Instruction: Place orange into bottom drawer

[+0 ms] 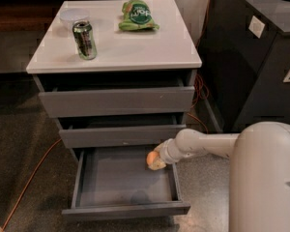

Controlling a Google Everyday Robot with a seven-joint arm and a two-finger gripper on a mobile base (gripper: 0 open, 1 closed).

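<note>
The orange [152, 159] is hanging above the empty bottom of the pulled-out bottom drawer. My gripper should keep moving the orange down until it gets to the drawer's bottom [145, 185], then let go of it.
The orange [151, 157] is a small round fruit held in my gripper [155, 161], which is shut on it at the end of the white arm reaching in from the right. It hangs just over the back right corner of the bottom drawer [125, 208]. That drawer is pulled fully out, showing a shallow grey box with nothing lying in it. The two drawers above it stand only slightly ajar.
On the white cabinet top [174, 52] stand a green drinks can [84, 39], a green snack bag [137, 15] and a clear bowl [73, 16]. A dark bin [261, 57] stands to the right. An orange cable [29, 180] runs across the floor at left.
</note>
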